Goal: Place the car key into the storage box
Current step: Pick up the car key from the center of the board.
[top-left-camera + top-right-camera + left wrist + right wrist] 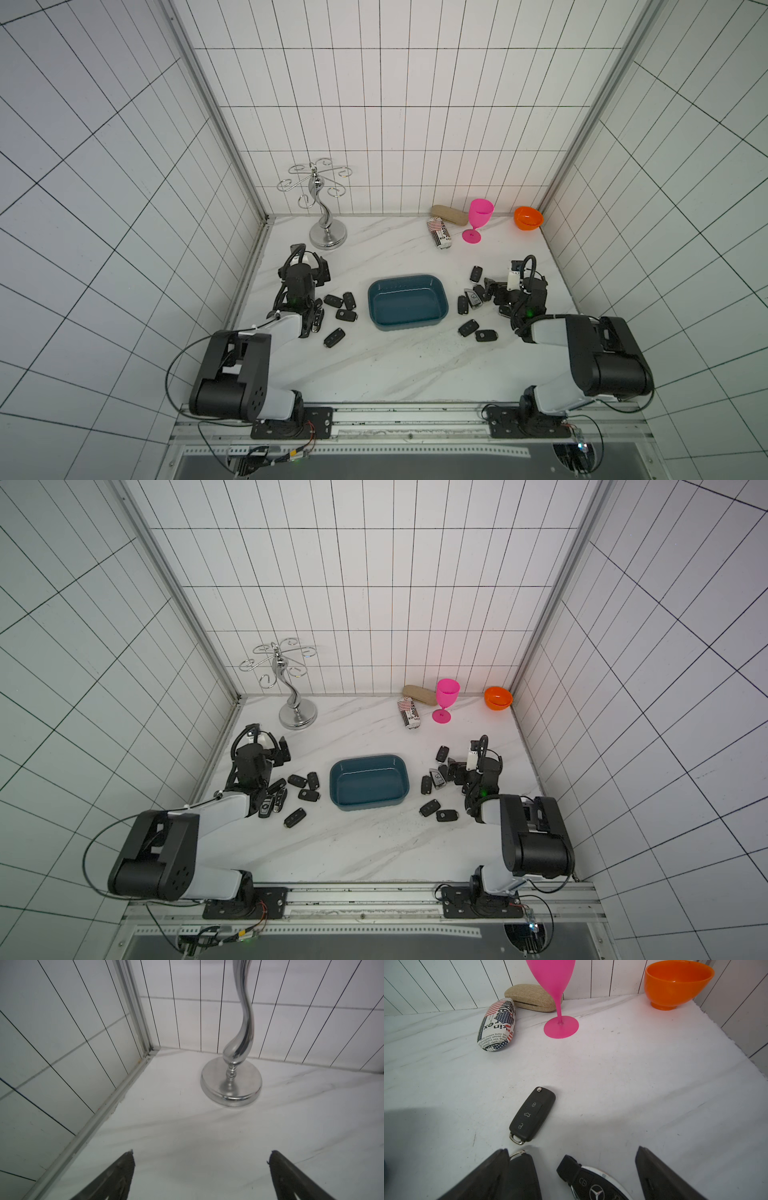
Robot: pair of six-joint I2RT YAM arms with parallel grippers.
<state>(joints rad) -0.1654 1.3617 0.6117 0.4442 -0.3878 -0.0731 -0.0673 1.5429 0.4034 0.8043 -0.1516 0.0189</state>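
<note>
The car key [276, 785] is beside my left gripper's wrist, while the gripper points past the car keys at the hook stand [297, 713]. The gripper should go up, tilt down and grab that car key.
The storage box [405, 277], a shallow teal tub, sits mid-table in both top views and looks bare inside. Several black car keys [346, 315] lie to its left and several more [468, 328] to its right. My right gripper [573, 1149] is open and low over the right-hand keys. A silver-edged Mercedes car key [593, 1184] lies between its fingers, and another black key [521, 1174] lies against one finger. A flip key [532, 1114] lies just ahead. My left gripper [201, 1155] is open over bare table, behind the left-hand keys.
A silver hook stand [327, 232] rises at the back left, close ahead of my left gripper. At the back right are a pink goblet [478, 220], an orange bowl [528, 218] and two glasses cases [441, 235]. Tiled walls enclose three sides.
</note>
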